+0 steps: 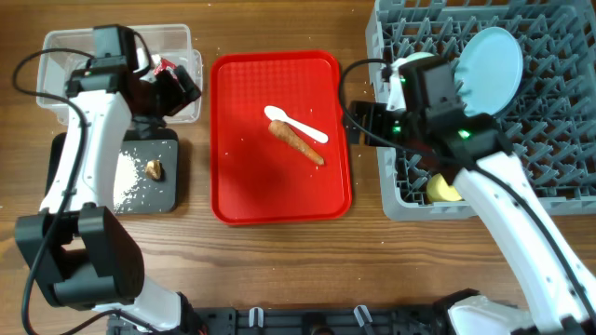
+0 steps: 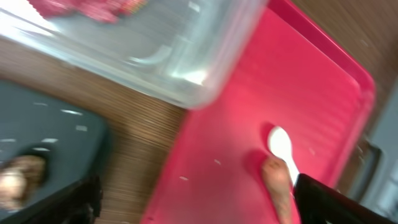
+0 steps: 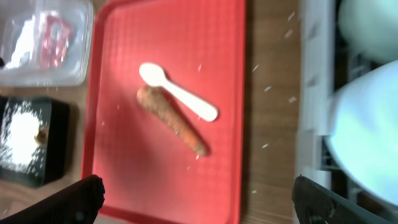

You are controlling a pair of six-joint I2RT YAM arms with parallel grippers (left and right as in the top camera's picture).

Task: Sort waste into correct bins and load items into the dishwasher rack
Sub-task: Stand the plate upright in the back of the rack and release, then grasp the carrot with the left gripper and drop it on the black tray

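Note:
The black tray (image 1: 130, 186) for the carrot is on the other side of the red tray from the robot's right gripper, so the robot's left gripper should first bring the carrot (image 1: 296, 142) there.
The orange-brown carrot and white spoon (image 1: 295, 125) lie on the red tray (image 1: 237, 186); both also show in the right wrist view, carrot (image 3: 172, 120), spoon (image 3: 177, 90). The clear tub (image 1: 179, 45) holds the red wrapper (image 1: 165, 67). The black tray (image 1: 169, 186) holds rice grains (image 1: 125, 175) and a brown scrap (image 1: 155, 169). The grey rack (image 1: 549, 121) holds the light blue plate (image 1: 494, 58), a pale bowl (image 1: 417, 61) and the yellow cup (image 1: 444, 190). My left gripper (image 1: 177, 88) is open and empty over the tub's near edge. My right gripper (image 1: 365, 121) is open and empty between red tray and rack.
Bare wooden table (image 1: 279, 26) lies behind the red tray and along the front. A few loose rice grains lie on the wood (image 3: 268, 88) between the red tray and the rack. The napkin is not visible.

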